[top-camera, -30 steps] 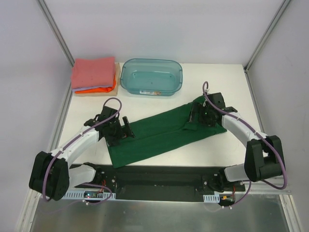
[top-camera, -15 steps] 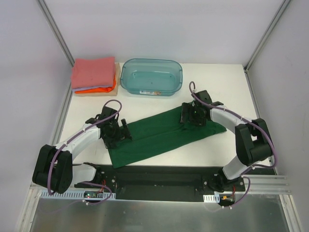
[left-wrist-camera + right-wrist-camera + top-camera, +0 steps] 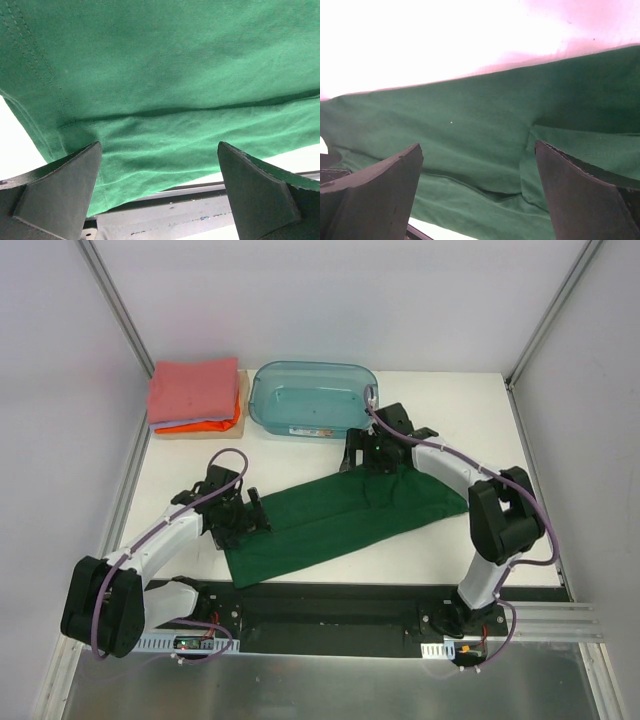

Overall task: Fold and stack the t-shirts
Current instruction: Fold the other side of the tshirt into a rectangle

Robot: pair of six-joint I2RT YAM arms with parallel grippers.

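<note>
The dark green t-shirt's band is lying crosswise to my grippers. Next, my right gripper pushes down on the t-shirt's sleeve end and swings it toward the back before I fold.
A dark green t-shirt lies folded lengthwise as a long slanted band across the table. It fills most of the left wrist view and a good part of the right wrist view, where bare white table shows across the top. My left gripper is open and empty over the shirt's left end. My right gripper is open and empty at the shirt's far upper edge, near the bin. A stack of folded shirts sits at the back left: salmon-pink on top, lavender and orange under it.
A translucent teal plastic bin stands at the back centre, just beyond the right gripper. The stack rests on a tan board. The black rail runs along the table's near edge.
My right gripper has moved left and toward the back, from the shirt's right end to its far edge near the bin. My left gripper has stayed about where it was.
</note>
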